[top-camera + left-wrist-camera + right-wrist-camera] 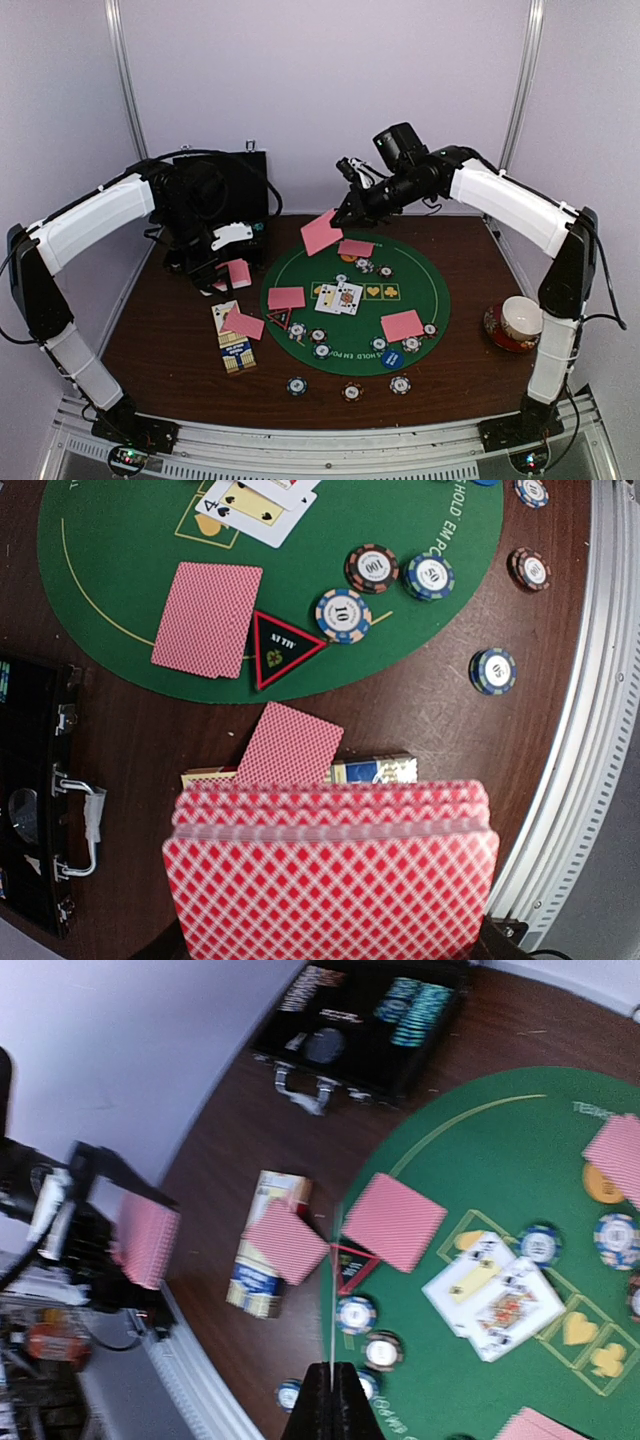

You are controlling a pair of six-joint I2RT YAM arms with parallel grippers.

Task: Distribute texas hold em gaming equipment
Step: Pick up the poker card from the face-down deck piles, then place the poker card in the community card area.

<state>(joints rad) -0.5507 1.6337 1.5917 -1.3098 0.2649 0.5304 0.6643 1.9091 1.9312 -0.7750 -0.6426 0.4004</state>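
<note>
My right gripper should keep bringing the pink-backed card (319, 234) down to the heart box (373, 291) beside the face-up cards until the card lies face-up, because the heart box lies open.
My left gripper (228, 262) is shut on a deck of pink-backed cards (330, 870) and holds it above the table's left side; the deck hides its fingers in the left wrist view. My right gripper (333, 1375) is shut on a single pink-backed card (320, 232), seen edge-on (332, 1290) in the right wrist view, and holds it above the far edge of the green felt mat (430, 270). Pink cards (286, 297) (402, 325) (356, 248) lie face down on the mat, with face-up cards (338, 298) at its middle. Striped chips (297, 385) (351, 391) (400, 384) lie near the front. A blue disc (391, 358) and an orange disc (603, 1185) lie on the mat.
The open black case (225, 190) with chips stands at the back left. A card box (235, 352) with a pink card (243, 324) on it lies left of the mat. A red-edged triangle marker (278, 318) sits on the mat's left edge. A cup on a saucer (518, 322) stands at the right.
</note>
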